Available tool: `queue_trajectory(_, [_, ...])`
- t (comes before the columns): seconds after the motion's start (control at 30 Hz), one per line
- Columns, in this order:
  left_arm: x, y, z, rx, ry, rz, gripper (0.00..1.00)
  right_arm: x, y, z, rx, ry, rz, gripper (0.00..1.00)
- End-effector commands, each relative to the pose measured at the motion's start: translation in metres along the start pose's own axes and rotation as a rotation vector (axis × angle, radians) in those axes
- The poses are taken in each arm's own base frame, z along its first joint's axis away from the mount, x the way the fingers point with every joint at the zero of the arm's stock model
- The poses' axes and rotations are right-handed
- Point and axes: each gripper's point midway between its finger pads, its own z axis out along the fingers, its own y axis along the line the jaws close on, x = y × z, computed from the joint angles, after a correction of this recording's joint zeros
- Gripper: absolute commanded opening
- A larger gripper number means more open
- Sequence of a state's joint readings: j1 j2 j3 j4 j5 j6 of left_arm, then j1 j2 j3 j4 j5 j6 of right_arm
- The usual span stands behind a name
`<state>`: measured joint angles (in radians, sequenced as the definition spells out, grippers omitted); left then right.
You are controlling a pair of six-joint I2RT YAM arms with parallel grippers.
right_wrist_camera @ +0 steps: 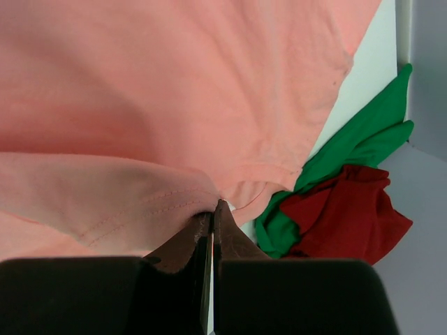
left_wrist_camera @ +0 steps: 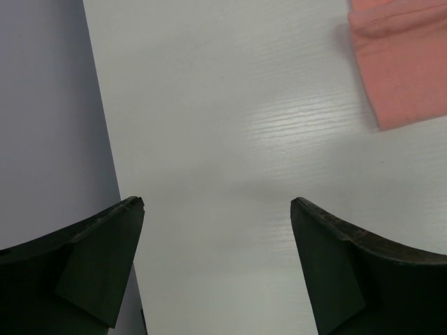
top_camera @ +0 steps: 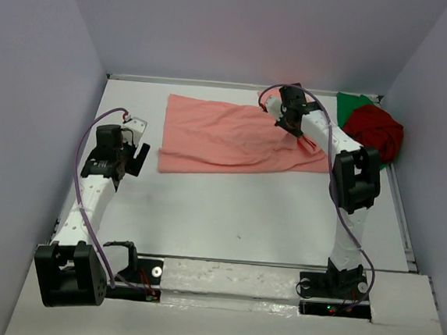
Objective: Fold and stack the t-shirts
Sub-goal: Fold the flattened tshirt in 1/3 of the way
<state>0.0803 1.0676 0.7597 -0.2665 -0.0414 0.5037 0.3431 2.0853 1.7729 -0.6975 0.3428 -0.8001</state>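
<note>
My right gripper should keep moving the raised fold [top_camera: 308, 145] across and let go of it there, because the fold is over the salmon-pink t-shirt's spread cloth [top_camera: 281, 147] and clear of the green t-shirt.
The salmon-pink t-shirt [top_camera: 226, 136] lies spread across the far middle of the table. My right gripper [top_camera: 284, 124] is over its right part, shut on a raised fold of its stitched edge [right_wrist_camera: 140, 202]; in the right wrist view the gripper [right_wrist_camera: 213, 206] has its jaws pressed together at that fold. The dark red t-shirt [top_camera: 377, 130] lies bunched on the green t-shirt [top_camera: 354, 103] in the far right corner, and both show in the right wrist view as red [right_wrist_camera: 342, 216] and green [right_wrist_camera: 363, 139] heaps. My left gripper [left_wrist_camera: 216, 202] is open over bare table, left of the pink shirt's corner [left_wrist_camera: 405, 70].
Grey walls enclose the table on the left [top_camera: 32, 119], back and right. The left wall [left_wrist_camera: 42, 125] runs close beside my left gripper [top_camera: 134, 158]. A metal rail [top_camera: 403, 222] lines the table's right edge.
</note>
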Motion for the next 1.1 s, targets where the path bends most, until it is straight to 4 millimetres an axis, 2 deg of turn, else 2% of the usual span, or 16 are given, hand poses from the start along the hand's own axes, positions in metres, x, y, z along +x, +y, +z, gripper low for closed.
queue_trajectory(0.0, [-0.017,0.009,-0.002,-0.019,-0.047,-0.001,0.99,-0.007,-0.039,0.005,0.1,-0.014,0.031,0.0])
queue_trajectory(0.03, [-0.017,0.009,-0.001,-0.018,-0.046,0.0,0.99,-0.007,-0.047,0.005,0.114,-0.016,0.037,0.0])
queue_trajectory(0.3, [-0.017,0.006,0.001,-0.006,-0.04,-0.002,0.99,-0.001,-0.057,0.031,0.123,0.019,0.04,0.0])
queue_trajectory(0.63, [-0.013,0.003,0.006,0.009,-0.02,0.0,0.99,-0.006,-0.054,0.05,0.107,0.024,0.013,0.0])
queue_trajectory(0.67, [-0.013,0.004,0.006,0.008,-0.019,0.0,0.99,-0.006,-0.053,0.051,0.105,0.023,0.012,0.08])
queue_trajectory(0.7, [-0.013,0.004,0.006,0.008,-0.018,0.002,0.99,-0.007,-0.052,0.052,0.103,0.023,0.012,0.2])
queue_trajectory(0.73, [-0.012,0.003,0.007,0.01,-0.015,0.001,0.99,-0.007,-0.052,0.053,0.1,0.022,0.007,0.37])
queue_trajectory(0.83, [-0.013,0.003,0.008,0.013,-0.015,0.002,0.99,-0.01,-0.053,0.054,0.1,0.014,0.011,0.44])
queue_trajectory(0.87, [-0.012,0.002,0.008,0.014,-0.012,0.001,0.99,-0.012,-0.055,0.054,0.105,0.008,0.014,0.58])
queue_trajectory(0.93, [-0.013,0.002,0.008,0.018,-0.016,0.002,0.99,-0.019,-0.064,0.05,0.128,-0.014,0.033,0.72])
queue_trajectory(0.97, [-0.013,0.002,0.009,0.019,-0.013,0.003,0.99,-0.024,-0.072,0.045,0.15,-0.03,0.047,0.9])
queue_trajectory(1.0, [-0.013,0.002,0.008,0.019,-0.013,0.003,0.99,-0.027,-0.077,0.041,0.163,-0.043,0.058,0.96])
queue_trajectory(1.03, [-0.016,0.003,0.008,0.02,-0.018,0.001,0.99,-0.031,-0.085,0.037,0.193,-0.061,0.079,0.99])
queue_trajectory(1.07, [-0.016,0.003,0.007,0.021,-0.016,0.001,0.99,-0.036,-0.098,0.023,0.232,-0.087,0.103,0.99])
